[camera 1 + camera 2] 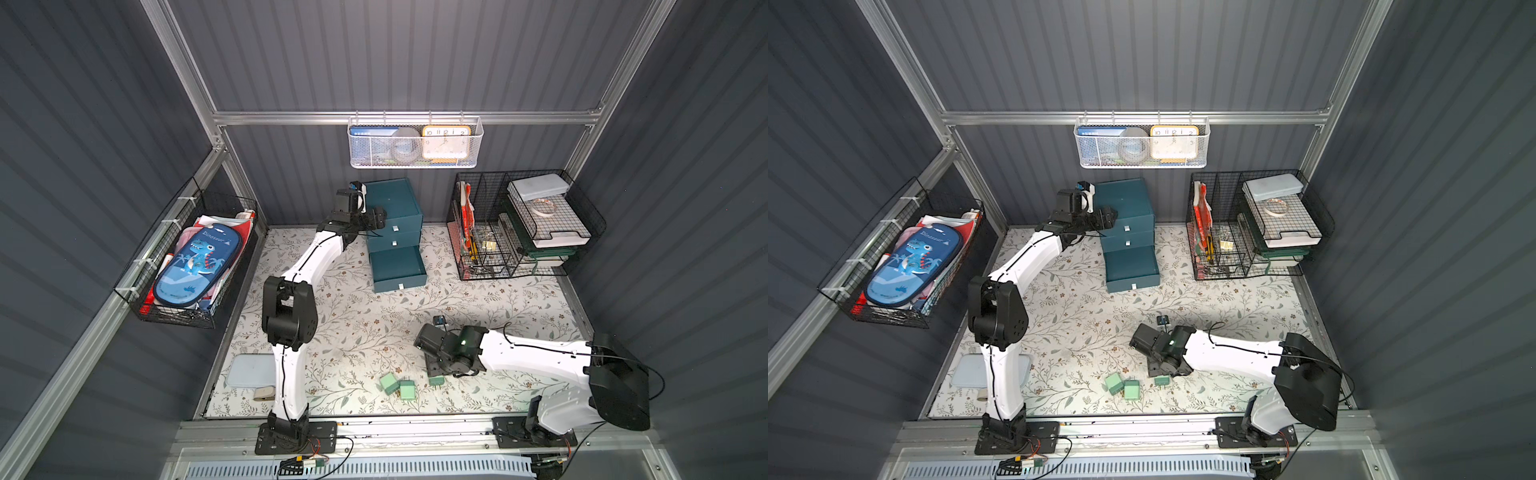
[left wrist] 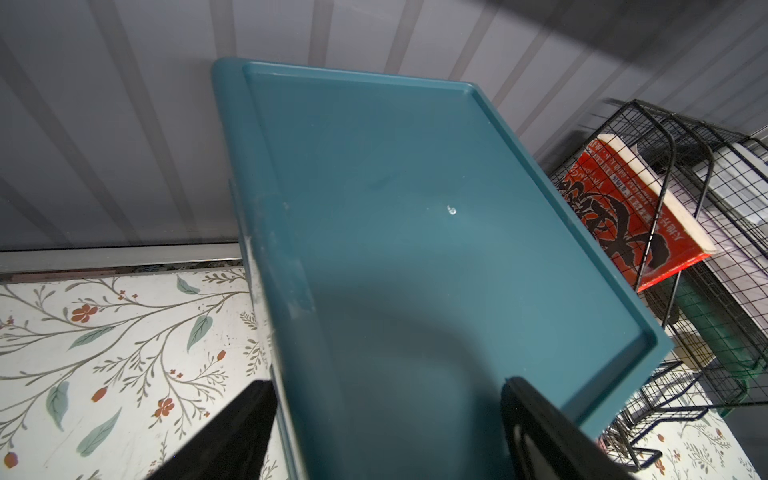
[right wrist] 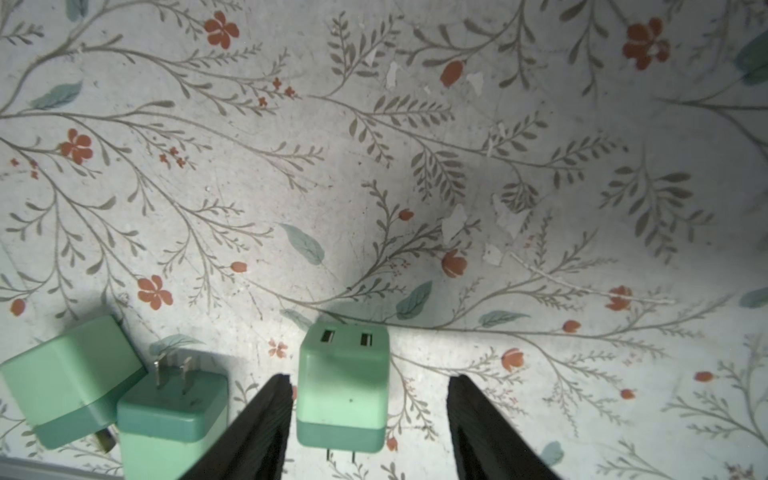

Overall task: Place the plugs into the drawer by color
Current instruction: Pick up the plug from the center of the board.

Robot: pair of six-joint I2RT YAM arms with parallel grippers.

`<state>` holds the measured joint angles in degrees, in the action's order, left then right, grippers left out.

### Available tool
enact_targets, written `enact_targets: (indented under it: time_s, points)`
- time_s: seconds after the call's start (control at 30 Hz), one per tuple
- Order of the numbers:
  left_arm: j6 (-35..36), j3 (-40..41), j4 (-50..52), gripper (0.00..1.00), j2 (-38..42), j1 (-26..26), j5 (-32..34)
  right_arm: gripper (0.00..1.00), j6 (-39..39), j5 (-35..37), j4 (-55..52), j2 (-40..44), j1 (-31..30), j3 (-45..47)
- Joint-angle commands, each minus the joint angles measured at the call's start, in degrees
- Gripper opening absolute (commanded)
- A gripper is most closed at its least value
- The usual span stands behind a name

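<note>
My right gripper should keep going down until its fingers close on the lone plug's sides [image 3: 344,388], as the lone plug lies straight [image 1: 436,380] between them, clear of the other plugs.
Three mint green plugs lie near the table's front edge in both top views: one [image 1: 389,382], a second [image 1: 407,390] touching it, and a third [image 1: 436,380] a little to the right. My right gripper [image 3: 368,378] is open and straddles the third plug [image 3: 343,390], which lies with its prongs toward the wrist. One finger is close beside the plug and the other stands well clear. The teal drawer cabinet [image 1: 392,208] stands at the back, and its bottom drawer [image 1: 397,268] is pulled out. My left gripper [image 2: 388,382] is open over the front left of the cabinet's top [image 2: 415,208].
A black wire rack [image 1: 523,224] with trays and books stands at the back right. A white mesh basket [image 1: 415,143] hangs on the rear wall. A black basket holding a dinosaur pencil case [image 1: 195,266] hangs at the left. A light blue pad [image 1: 249,370] lies at the front left.
</note>
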<state>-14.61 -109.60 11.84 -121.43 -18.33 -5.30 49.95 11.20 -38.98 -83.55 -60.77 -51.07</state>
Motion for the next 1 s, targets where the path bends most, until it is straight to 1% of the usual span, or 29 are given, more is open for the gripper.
enact_targets:
  time_s: [0.0, 0.17, 0.27, 0.53, 0.67, 0.83, 0.9, 0.97]
  points:
    - [2.33, 2.37, 8.32, 0.89, -3.03, -0.22, 1.06, 0.67, 2.21, -1.0, 0.77, 1.0, -0.57, 0.71]
    - [2.46, 2.46, 8.47, 0.89, -2.76, -0.22, 1.17, 0.67, 3.64, 0.61, -2.26, -3.93, -0.57, -0.44]
    - [2.48, 2.55, 8.54, 0.89, -2.68, -0.22, 1.13, 0.71, 4.27, 0.73, -3.43, -6.53, -0.66, -1.83]
    - [2.52, 2.55, 8.56, 0.89, -3.02, -0.22, 1.17, 0.7, 4.88, -0.43, -0.88, -9.04, -1.85, -1.14]
    - [2.56, 2.55, 8.56, 0.89, -3.2, -0.22, 1.17, 0.64, 5.32, -1.26, -0.09, -9.45, -1.98, -0.61]
    - [2.47, 2.46, 8.38, 0.89, -3.38, -0.29, 1.17, 0.46, 5.51, -0.73, 0.43, -8.7, -2.16, -0.31]
    - [2.39, 2.42, 8.38, 0.89, -3.42, -0.31, 1.15, 0.42, 4.81, 0.69, 0.28, -8.8, -2.04, -0.83]
    - [2.39, 2.59, 8.55, 0.89, -3.05, -0.37, 1.26, 0.39, 2.38, 2.05, -0.59, -9.37, -1.08, -3.02]
